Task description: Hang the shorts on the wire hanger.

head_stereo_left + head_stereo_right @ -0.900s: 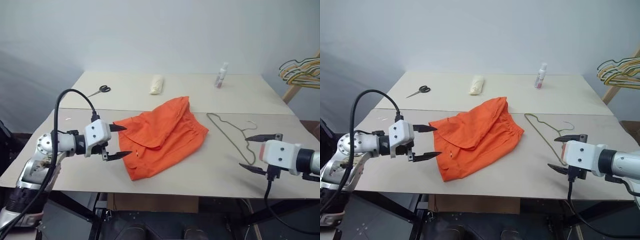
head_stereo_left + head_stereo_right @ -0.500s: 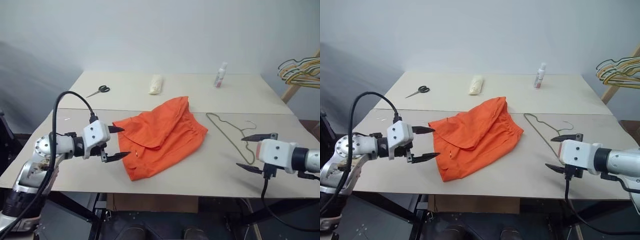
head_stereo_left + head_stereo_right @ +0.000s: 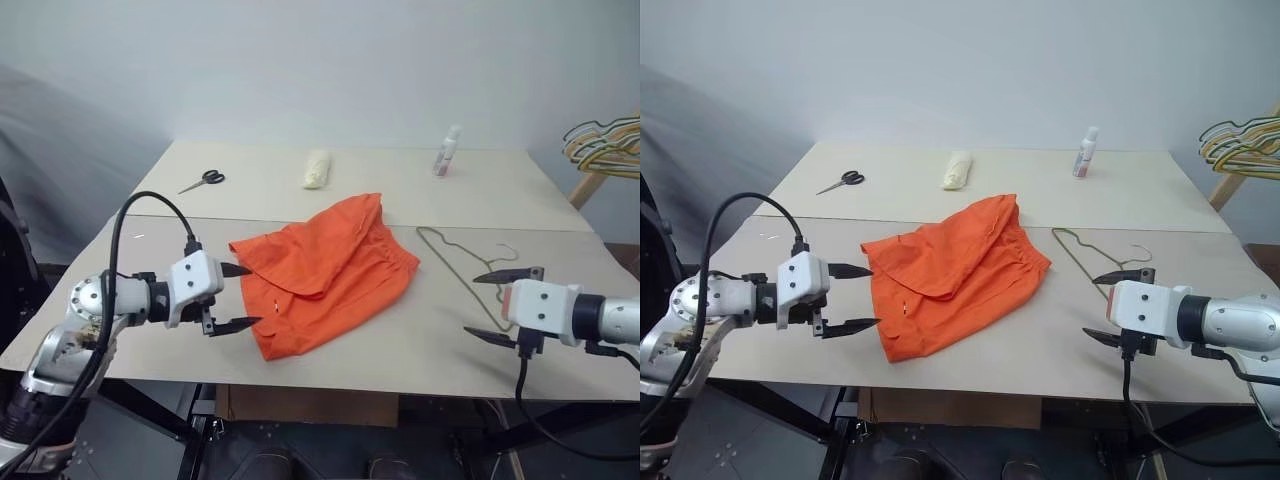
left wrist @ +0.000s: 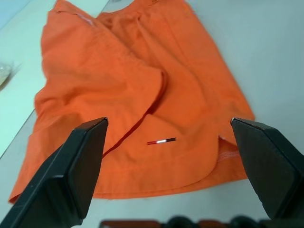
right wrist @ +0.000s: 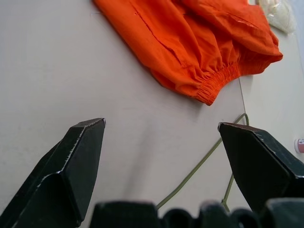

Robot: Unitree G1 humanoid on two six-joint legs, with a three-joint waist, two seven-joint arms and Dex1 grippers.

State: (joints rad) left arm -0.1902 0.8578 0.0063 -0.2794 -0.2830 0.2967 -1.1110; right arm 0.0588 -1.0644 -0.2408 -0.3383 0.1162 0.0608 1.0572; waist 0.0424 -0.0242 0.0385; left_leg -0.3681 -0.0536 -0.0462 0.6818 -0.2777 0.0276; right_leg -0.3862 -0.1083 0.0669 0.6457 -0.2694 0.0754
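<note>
The orange shorts (image 3: 345, 268) will spread out flatter with their legs apart when the robot pulls them, because the far leg lies folded over the (image 3: 300, 288) near leg.
The orange shorts (image 3: 325, 270) lie crumpled on the middle of the table, with the gathered waistband on their right. The thin wire hanger (image 3: 460, 265) lies flat just to the right of them, its hook (image 3: 503, 250) toward the right. My left gripper (image 3: 245, 296) hovers open at the shorts' left hem, and between its fingers I look onto the shorts (image 4: 142, 85). My right gripper (image 3: 475, 306) is open over the near end of the hanger. Its wrist view shows the waistband (image 5: 213, 85) and the hanger's wire (image 5: 199, 166). Neither gripper holds anything.
At the back of the table (image 3: 400, 350) lie scissors (image 3: 202, 181), a cream roll (image 3: 315, 168) and a small bottle (image 3: 447, 151). A bunch of coloured hangers (image 3: 605, 140) hangs on a wooden stand beyond the right edge. The front edge runs just below both grippers.
My right gripper has drifted a little to the left, nearer the shorts. The left gripper has sunk slightly. Both stay open; the shorts and the hanger have not moved.
</note>
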